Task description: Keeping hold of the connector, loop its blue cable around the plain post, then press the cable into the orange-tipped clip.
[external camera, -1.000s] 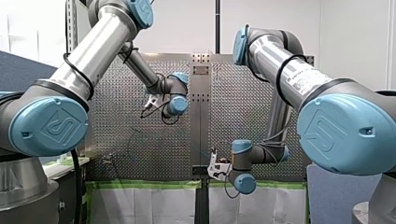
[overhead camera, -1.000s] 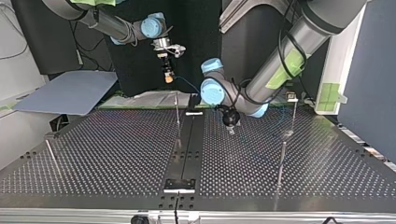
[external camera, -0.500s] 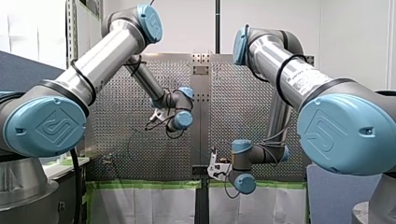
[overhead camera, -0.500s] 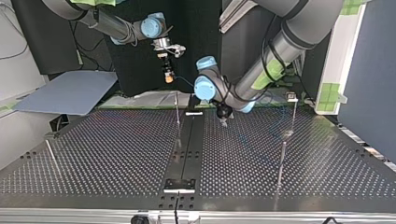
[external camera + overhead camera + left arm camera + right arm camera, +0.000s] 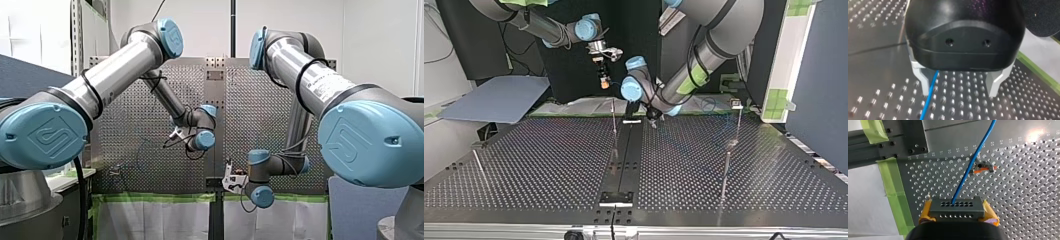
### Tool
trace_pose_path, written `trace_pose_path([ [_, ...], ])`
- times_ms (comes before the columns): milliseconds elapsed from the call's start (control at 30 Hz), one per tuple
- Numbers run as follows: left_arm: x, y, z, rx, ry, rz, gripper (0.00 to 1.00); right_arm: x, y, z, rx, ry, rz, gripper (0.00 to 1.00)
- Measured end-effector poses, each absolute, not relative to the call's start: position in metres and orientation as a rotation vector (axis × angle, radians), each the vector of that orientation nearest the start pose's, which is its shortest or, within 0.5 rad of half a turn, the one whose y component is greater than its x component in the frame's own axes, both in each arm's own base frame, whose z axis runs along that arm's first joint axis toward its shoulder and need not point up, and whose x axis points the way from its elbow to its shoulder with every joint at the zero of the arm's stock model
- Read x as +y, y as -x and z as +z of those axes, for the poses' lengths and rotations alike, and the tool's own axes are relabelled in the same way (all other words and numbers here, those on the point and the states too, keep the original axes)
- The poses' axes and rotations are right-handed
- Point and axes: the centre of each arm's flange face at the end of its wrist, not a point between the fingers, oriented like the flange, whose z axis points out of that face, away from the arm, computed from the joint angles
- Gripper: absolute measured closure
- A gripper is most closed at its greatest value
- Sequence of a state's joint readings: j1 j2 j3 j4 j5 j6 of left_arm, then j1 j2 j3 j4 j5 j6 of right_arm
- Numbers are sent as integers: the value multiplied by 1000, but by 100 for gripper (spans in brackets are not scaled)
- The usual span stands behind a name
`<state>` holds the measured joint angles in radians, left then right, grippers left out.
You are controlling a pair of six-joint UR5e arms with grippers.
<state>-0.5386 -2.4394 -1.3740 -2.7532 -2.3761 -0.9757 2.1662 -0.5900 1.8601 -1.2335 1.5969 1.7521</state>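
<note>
The blue cable (image 5: 969, 169) comes out of the grey connector nearly straight (image 5: 954, 200), so I expect the cable to bend in a smooth curve when I carry it.
My right gripper (image 5: 957, 216) has yellow pads and is shut on a grey connector (image 5: 956, 206) with rows of holes. The blue cable (image 5: 970, 165) leaves the connector and runs ahead past the orange-tipped clip (image 5: 981, 167) on the perforated plate. In the top view my right gripper (image 5: 604, 83) hangs above the table's far edge. My left gripper (image 5: 958, 93) is open just above the plate, and the blue cable (image 5: 930, 97) runs between its metal fingers (image 5: 921, 80), close to one of them. In the top view my left gripper (image 5: 653, 119) stands near the table's far middle.
Thin upright posts stand on the perforated table (image 5: 549, 165): one below my right gripper (image 5: 614, 122), two at the top view's right (image 5: 725, 172) (image 5: 738, 120), and one at its left (image 5: 477, 167). Green tape (image 5: 895, 195) lines the plate's edge.
My left arm has swung toward the top view's left and the table's far edge, closing in on my right gripper. My right arm has held still with the connector.
</note>
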Motion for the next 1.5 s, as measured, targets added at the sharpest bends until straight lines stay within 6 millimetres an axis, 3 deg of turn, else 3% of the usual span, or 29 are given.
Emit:
trace_pose_path([
  [400, -412, -519, -2, 1828, -571, 705, 0, -398, -422, -79, -1084, -1598, 1701, 100],
  [567, -411, -506, -23, 1864, -637, 689, 0, -400, -419, -80, -1088, -1602, 1688, 100],
  [900, -414, -495, -32, 1899, -664, 592, 0, -398, -417, -82, -1066, -1632, 1643, 100],
  [1500, -425, -504, -36, 1922, -570, 283, 0, -399, -418, -82, -1030, -1646, 1622, 100],
])
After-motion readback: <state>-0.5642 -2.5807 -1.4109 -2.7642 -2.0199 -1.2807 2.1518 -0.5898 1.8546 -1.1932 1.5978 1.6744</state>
